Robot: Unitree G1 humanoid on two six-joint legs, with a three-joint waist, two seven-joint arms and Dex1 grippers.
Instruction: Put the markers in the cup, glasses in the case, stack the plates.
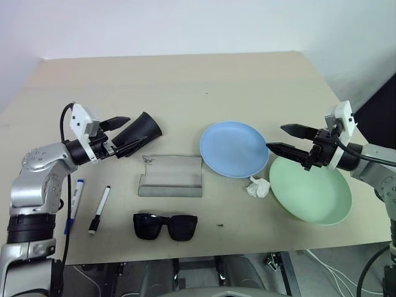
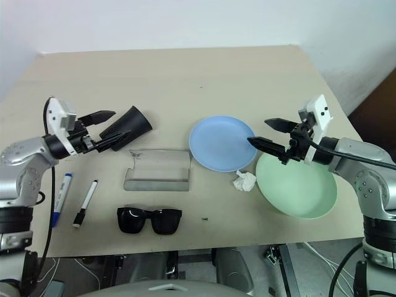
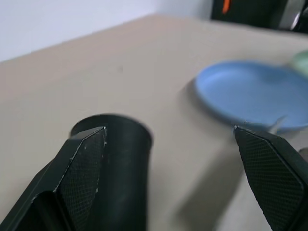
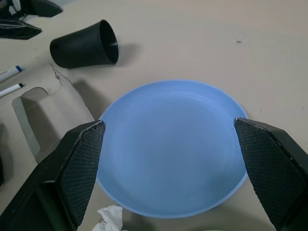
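Observation:
I expect the black cup [image 1: 138, 131] to tip with its opening up and stand on its narrow end when I turn it, because its wide rim [image 1: 153, 123] points away from my left gripper.
The black cup [image 1: 143, 130] lies on its side at the table's left, rim towards the plates. My left gripper [image 1: 137, 131] is open with its fingers above the cup's narrow end, not around it. My right gripper [image 1: 275, 137] hangs open and empty over the right edge of the light blue plate [image 1: 234, 148]. The mint green plate [image 1: 312, 192] lies just right of it. The grey case [image 1: 171, 176] lies open mid-table, with the black glasses [image 1: 165, 226] in front of it. A blue-capped marker [image 1: 75, 204] and a black-capped marker [image 1: 99, 209] lie front left.
A crumpled white tissue [image 1: 258, 187] sits between the two plates at their near side. The far half of the beige table [image 1: 198, 80] is bare. The table's front edge runs just below the glasses.

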